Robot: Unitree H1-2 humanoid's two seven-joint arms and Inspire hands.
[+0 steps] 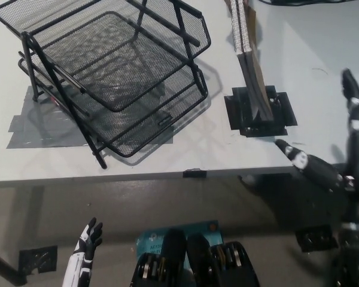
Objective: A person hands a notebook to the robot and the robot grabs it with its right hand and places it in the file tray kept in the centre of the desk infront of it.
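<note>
My gripper will lay the notebook (249,60) in the file tray, where it will stay flat because it keeps a straight edge (244,36) down to its lower end.
A notebook (253,67) comes in from the top edge, seen edge-on with brown covers and a white spiral binding, its lower end over a black square patch (260,111) on the desk. Whoever holds it is out of view. My black right hand (332,143) is raised at the desk's right front edge, open with fingers spread, right of the notebook and apart from it. A black wire-mesh file tray (110,72) with stacked tiers stands on the left half of the white desk (323,48). My white left hand (87,242) rests open, low at the bottom left below the desk edge.
Grey tape (36,128) lies on the desk under the tray's left side. A small black tab (194,173) sits on the desk's front edge. Dark floor fixtures (314,238) show below the desk at right.
</note>
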